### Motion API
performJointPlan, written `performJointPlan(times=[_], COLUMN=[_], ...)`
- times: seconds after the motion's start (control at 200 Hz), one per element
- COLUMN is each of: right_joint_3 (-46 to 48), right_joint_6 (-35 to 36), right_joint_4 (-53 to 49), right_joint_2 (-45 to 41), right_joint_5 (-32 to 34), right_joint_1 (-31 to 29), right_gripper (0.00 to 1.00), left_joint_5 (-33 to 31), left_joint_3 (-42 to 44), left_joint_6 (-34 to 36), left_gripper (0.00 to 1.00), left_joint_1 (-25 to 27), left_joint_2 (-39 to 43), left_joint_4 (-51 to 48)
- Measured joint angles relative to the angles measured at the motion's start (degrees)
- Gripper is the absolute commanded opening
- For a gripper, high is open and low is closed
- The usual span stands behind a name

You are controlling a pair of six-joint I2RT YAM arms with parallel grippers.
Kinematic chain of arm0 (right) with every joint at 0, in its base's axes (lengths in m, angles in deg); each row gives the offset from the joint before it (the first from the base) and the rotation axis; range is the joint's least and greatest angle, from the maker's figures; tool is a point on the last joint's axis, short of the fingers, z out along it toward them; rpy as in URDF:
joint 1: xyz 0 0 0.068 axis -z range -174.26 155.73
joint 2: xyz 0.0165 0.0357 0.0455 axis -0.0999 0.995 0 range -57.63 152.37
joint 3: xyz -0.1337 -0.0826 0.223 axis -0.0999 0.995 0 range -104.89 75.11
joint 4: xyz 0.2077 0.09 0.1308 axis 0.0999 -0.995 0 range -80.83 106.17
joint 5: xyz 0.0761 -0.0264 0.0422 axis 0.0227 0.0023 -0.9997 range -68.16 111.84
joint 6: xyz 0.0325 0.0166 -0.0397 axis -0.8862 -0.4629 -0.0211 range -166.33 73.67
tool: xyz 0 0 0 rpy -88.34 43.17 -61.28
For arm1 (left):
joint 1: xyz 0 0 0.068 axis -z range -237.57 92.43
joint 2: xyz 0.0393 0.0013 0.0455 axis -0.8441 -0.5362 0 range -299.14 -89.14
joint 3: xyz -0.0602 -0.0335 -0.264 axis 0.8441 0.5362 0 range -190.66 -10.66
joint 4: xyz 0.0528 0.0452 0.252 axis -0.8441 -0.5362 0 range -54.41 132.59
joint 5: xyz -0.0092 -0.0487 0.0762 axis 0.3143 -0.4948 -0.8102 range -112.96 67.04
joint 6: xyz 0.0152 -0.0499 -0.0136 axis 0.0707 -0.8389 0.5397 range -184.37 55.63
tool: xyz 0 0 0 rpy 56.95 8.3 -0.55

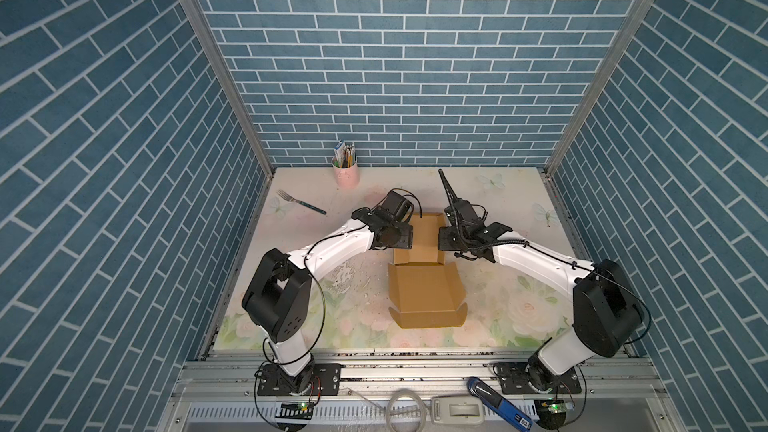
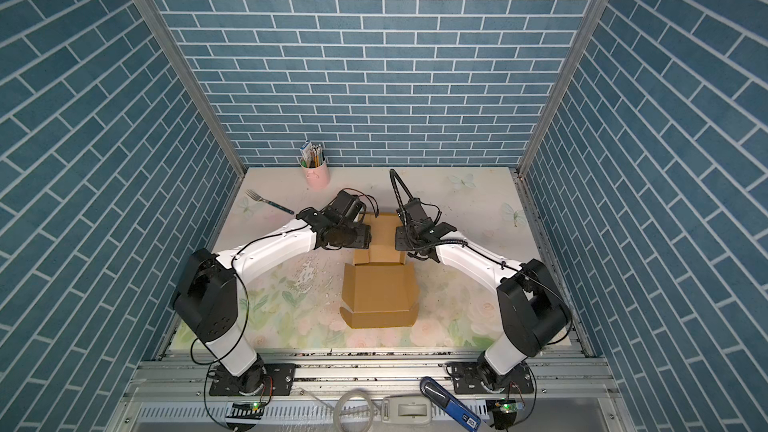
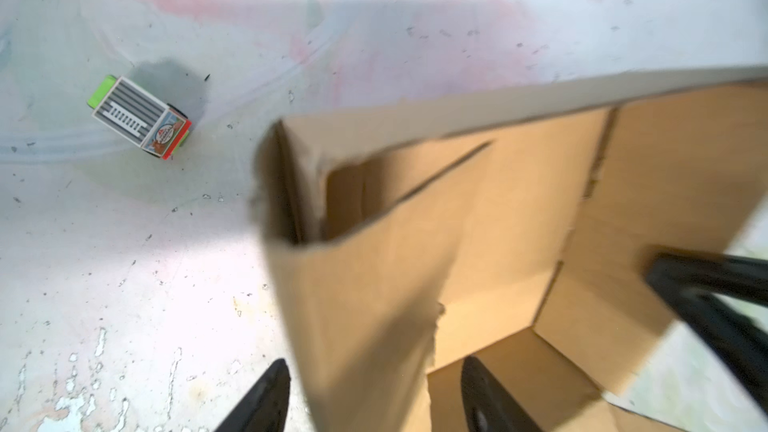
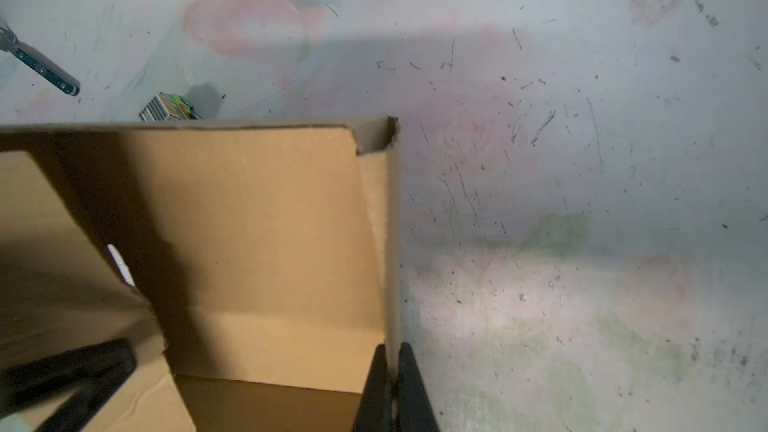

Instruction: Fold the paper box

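Note:
The box side's inner flap (image 3: 384, 296) leans into the box, so my left gripper should press the flap's lower edge (image 3: 436, 320) down and against the box's side while my right gripper steadies the box.
The paper box (image 1: 424, 284) (image 2: 378, 292) is plain brown cardboard in the middle of the table, its flat lid panel toward the near edge. Its walled tray (image 1: 424, 238) lies between my two grippers. My left gripper (image 3: 374, 371) (image 1: 405, 238) is open and straddles the tray's left wall (image 3: 357, 292), with a gap at each finger. My right gripper (image 4: 390, 351) (image 1: 442, 238) is shut on the tray's right wall (image 4: 392, 243), pinching its upper edge. Most of both sets of fingers is hidden under the wrists in both top views.
A pink cup (image 1: 345, 174) of pencils stands at the far left, with a fork (image 1: 301, 202) lying near it. A small green and grey toy block (image 3: 139, 118) (image 4: 166, 108) sits on the table just beyond the box.

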Motion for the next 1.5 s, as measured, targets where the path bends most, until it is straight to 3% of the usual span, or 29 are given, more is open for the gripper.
performJointPlan(times=[0.425, 0.885, 1.16, 1.501], right_joint_3=[0.0, 0.04, 0.92, 2.73], right_joint_6=[-2.62, -2.8, -2.78, -3.63], right_joint_4=[-2.32, -2.27, -2.08, -1.03], right_joint_2=[0.11, 0.09, -0.37, -2.1], right_joint_5=[-1.25, 0.94, 2.03, 3.56], right_joint_1=[0.04, -1.88, -2.25, -3.65], right_gripper=[0.0, 0.0, 0.0, 0.0], left_joint_5=[3.26, 3.74, 2.47, -2.97], left_joint_3=[8.13, 9.77, 10.67, 10.56], left_joint_6=[0.11, 1.29, 2.14, 1.49], left_gripper=[0.71, 0.55, 0.21, 0.03], left_joint_1=[-0.81, -1.84, -1.9, -1.46], left_joint_2=[5.84, 4.46, 1.77, 0.33], left_joint_4=[2.8, 8.44, 10.51, 10.14])
